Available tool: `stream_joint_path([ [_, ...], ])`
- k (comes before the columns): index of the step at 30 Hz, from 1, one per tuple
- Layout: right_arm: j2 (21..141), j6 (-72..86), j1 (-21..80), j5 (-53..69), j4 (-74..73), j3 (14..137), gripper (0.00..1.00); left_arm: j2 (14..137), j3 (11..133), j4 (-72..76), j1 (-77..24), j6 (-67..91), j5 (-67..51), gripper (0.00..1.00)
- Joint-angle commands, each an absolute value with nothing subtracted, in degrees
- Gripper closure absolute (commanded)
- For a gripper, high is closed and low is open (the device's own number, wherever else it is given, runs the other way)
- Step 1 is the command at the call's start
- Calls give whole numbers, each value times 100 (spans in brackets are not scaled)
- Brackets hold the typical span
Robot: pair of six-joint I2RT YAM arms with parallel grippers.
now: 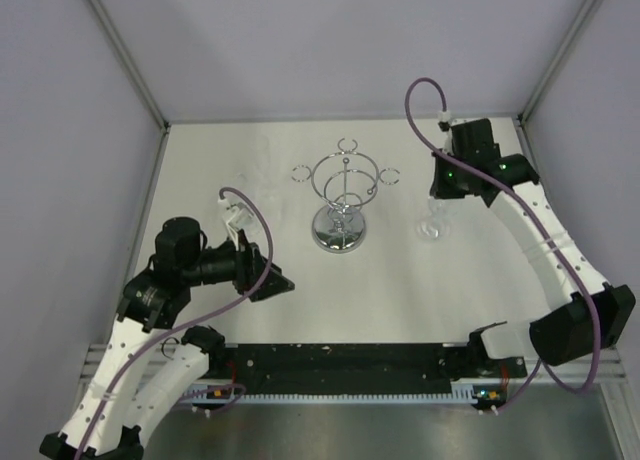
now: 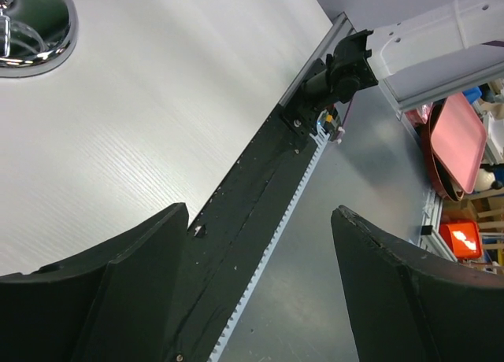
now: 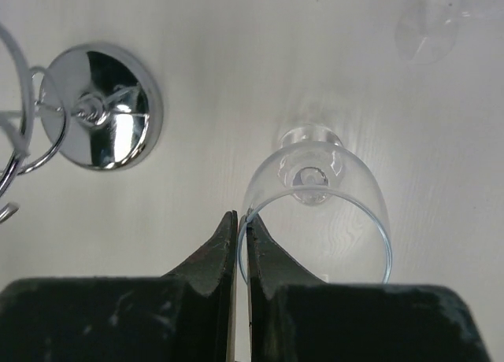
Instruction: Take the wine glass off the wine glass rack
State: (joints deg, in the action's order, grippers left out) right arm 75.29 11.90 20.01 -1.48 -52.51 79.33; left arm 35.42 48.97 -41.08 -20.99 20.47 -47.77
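I should use my right gripper to keep lowering the wine glass [image 1: 435, 220] until its foot touches the table [image 1: 424, 220] and then let go, because the wine glass is hanging upright, clear of the wine glass rack.
The wine glass [image 1: 430, 226] is clear and stands upright to the right of the wine glass rack [image 1: 342, 192], apart from it, with its foot at or close to the table. My right gripper [image 1: 440, 202] is shut on its rim. In the right wrist view the two fingers [image 3: 242, 218] pinch the near left edge of the rim of the glass [image 3: 315, 193]. The rack's mirrored base [image 3: 102, 106] lies to the left. My left gripper [image 1: 275, 280] is open and empty, near the table's front left; its fingers [image 2: 260, 212] stand wide apart.
The chrome rack's base also shows in the left wrist view [image 2: 31, 24]. A faint clear glass shape [image 3: 429, 24] lies at the top right of the right wrist view. The black rail [image 1: 340, 365] runs along the table's near edge. Grey walls enclose the table.
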Motion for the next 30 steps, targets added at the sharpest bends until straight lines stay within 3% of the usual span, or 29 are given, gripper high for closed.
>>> stream_joint_path([
  [1,7857,1301,1407,-291,-4694,8516,100,3402,4975,-4043,-2083,2030,-4667,17],
  [9,8604,1362,1248,-53,-4580,8974,100,3296,4983,-4254,-2074,2004,-4553,5],
  [28,9000,1468,1248,202,-4166,8763,100,3384,4913,-4245,-2065,2074,-4526,5],
  [30,9017,1459,1239,202,-4166,8780,95,3384,4904,-4236,-2074,2074,-4518,5],
])
